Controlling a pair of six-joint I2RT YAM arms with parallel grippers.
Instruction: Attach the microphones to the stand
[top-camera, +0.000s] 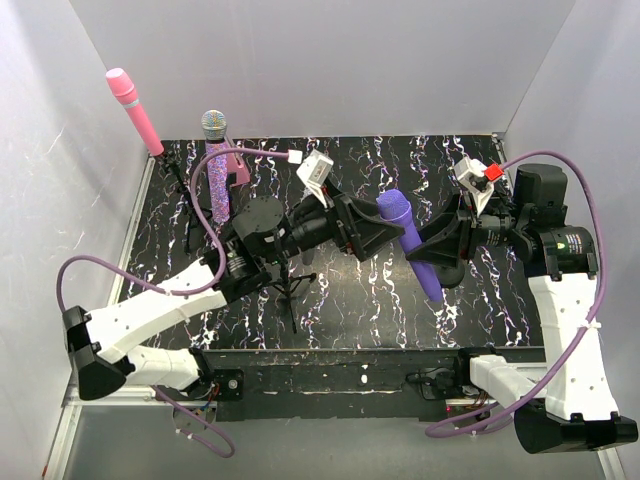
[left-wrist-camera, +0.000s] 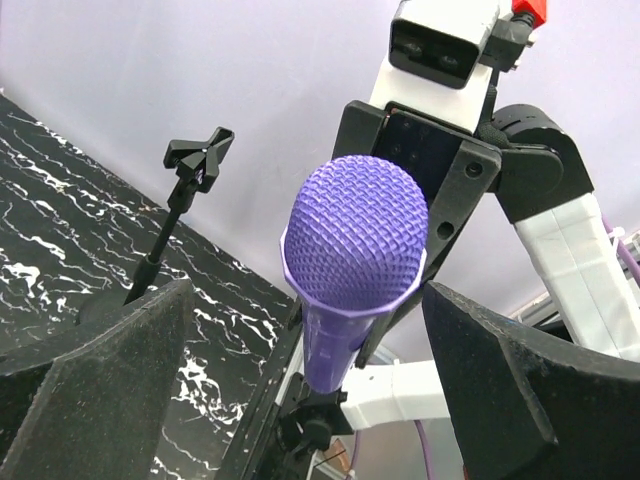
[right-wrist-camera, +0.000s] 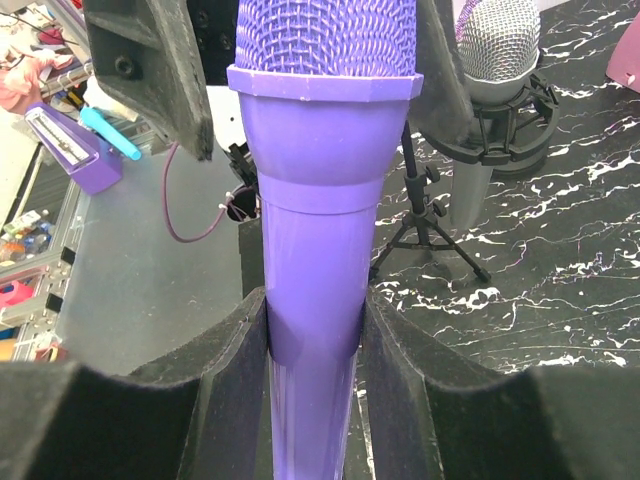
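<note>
My right gripper is nearest the empty clip stand and holds the plain purple microphone (top-camera: 407, 228). My left gripper should take the microphone before my right gripper pulls the stand (left-wrist-camera: 200, 161) closer.
My right gripper (top-camera: 437, 248) (right-wrist-camera: 315, 320) is shut on the handle of the plain purple microphone (top-camera: 405, 232) (right-wrist-camera: 315, 230) and holds it tilted above the table's middle. My left gripper (top-camera: 375, 235) (left-wrist-camera: 310, 300) is open, its fingers wide on either side of that microphone's head (left-wrist-camera: 355, 235), not touching it. An empty black clip stand (left-wrist-camera: 198, 158) shows in the left wrist view. The pink microphone (top-camera: 135, 110) and the glittery purple one (top-camera: 215, 165) sit on stands at the far left. The silver-grey microphone (right-wrist-camera: 495, 60) sits in a clip on a tripod stand (right-wrist-camera: 425, 235).
A pink wedge-shaped block (top-camera: 238, 170) stands behind the glittery microphone. A black tripod (top-camera: 290, 285) stands under my left arm. White walls close the table (top-camera: 330, 300) on three sides. Purple cables loop off both arms.
</note>
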